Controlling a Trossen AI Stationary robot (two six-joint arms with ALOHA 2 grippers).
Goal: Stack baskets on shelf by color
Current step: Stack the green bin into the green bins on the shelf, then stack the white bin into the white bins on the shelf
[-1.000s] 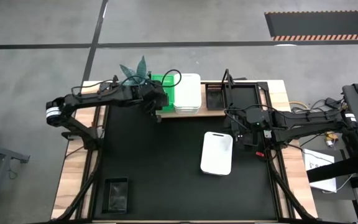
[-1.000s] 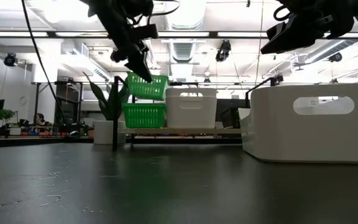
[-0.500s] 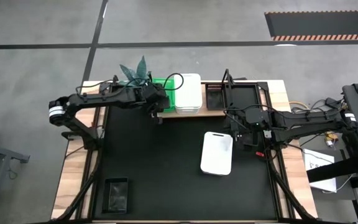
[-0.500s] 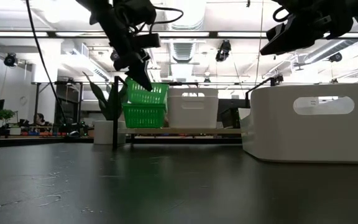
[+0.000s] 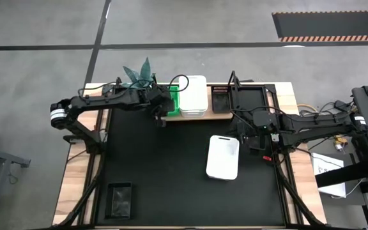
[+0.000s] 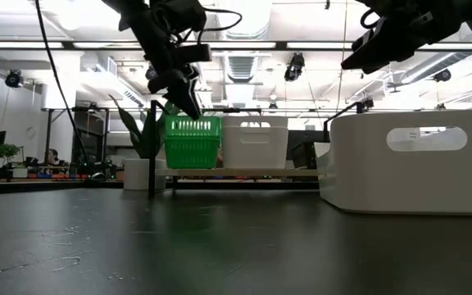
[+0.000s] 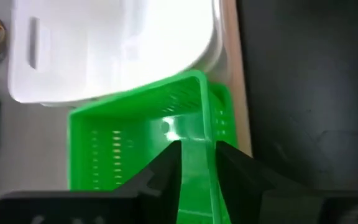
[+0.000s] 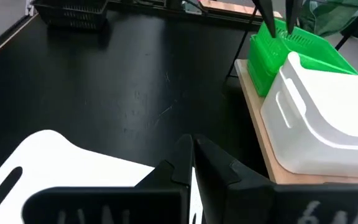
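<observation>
The white basket's far corner (image 5: 235, 140) is by my right gripper, which hangs shut facing across the table. I should swing back, open and grab its near end (image 5: 221, 177) for stacking.
Two green baskets (image 5: 171, 96) sit nested on the left end of the shelf (image 5: 213, 114). The top one (image 6: 192, 141) is partly inside the lower one, with its near end still raised. My left gripper (image 7: 196, 163) is open over its near end wall, with one finger on each side. White baskets (image 5: 193, 96) and a black basket (image 5: 221, 101) stand further right on the shelf. Another white basket (image 5: 223, 156) lies on the table. My right gripper (image 8: 192, 149) hangs shut above that basket's far right corner. A second black basket (image 5: 120, 199) sits at the near left. My left gripper has one finger (image 7: 165, 171) inside and one finger (image 7: 232, 171) outside the top green basket's near end wall (image 7: 196, 134). It slants down from the table's left. I cannot tell whether either finger touches the wall. The basket's near end still stands up out of the green one below.
A potted plant (image 5: 138, 73) stands just left of the shelf's left end. Black metal posts (image 6: 152, 147) rise at the shelf's ends. A wide stretch of black table top (image 5: 158, 166) lies bare between the shelf and the near-left black basket.
The top green basket was tilted above the lower green one. It has come down and now sits partly inside it, its near end still raised. My left gripper stays just above the basket's near wall.
</observation>
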